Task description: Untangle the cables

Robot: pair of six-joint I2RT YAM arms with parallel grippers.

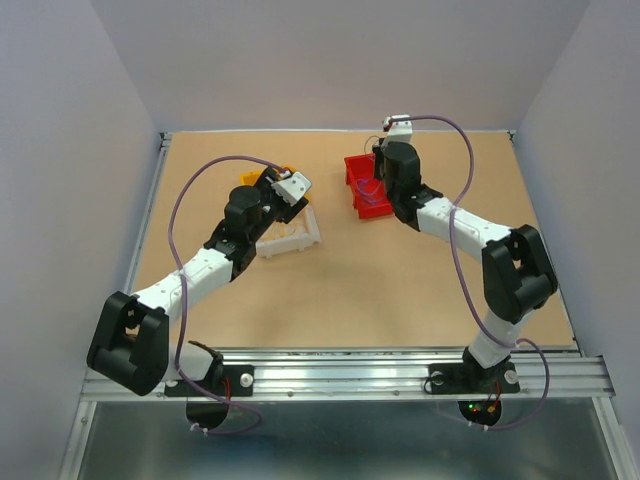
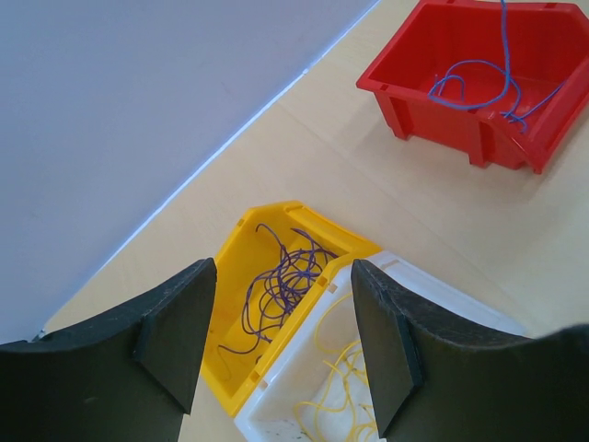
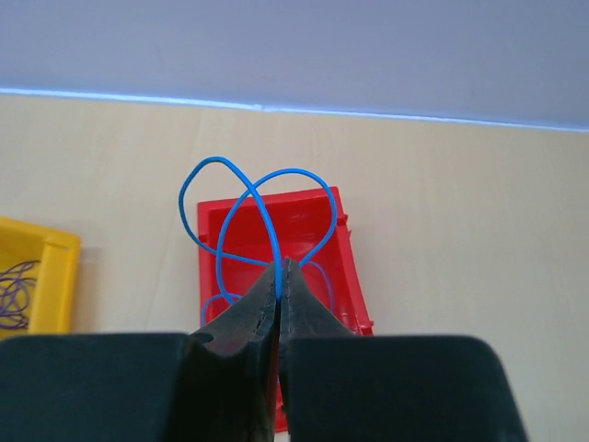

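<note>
I should keep lowering the blue cable's loops (image 3: pixel 250 190), hanging over the red bin (image 1: pixel 369 193) clear of the other cables, and release them inside its sides with my right gripper.
My right gripper (image 3: pixel 280 267) is shut on a thin blue cable (image 3: pixel 293 170), whose loops rise beyond the fingertips above a red bin (image 3: pixel 313 216). In the left wrist view more of the blue cable (image 2: pixel 471 63) lies curled in the red bin (image 2: pixel 405 87), with one strand running up out of it. My left gripper (image 2: pixel 282 267) is open and empty, hovering over a yellow bin (image 2: pixel 276 214) that holds a tangled dark purple cable (image 2: pixel 285 276) and a white bin (image 2: pixel 442 296) that holds a yellow cable (image 2: pixel 345 368). In the top view the right gripper (image 1: pixel 378 180) is over the red bin (image 1: pixel 356 170).
The yellow bin (image 1: pixel 287 170) and white bin (image 1: pixel 300 238) stand side by side under the left gripper (image 1: pixel 290 190), left of the table's middle. The red bin stands apart at the back centre. Grey walls close in the table on three sides.
</note>
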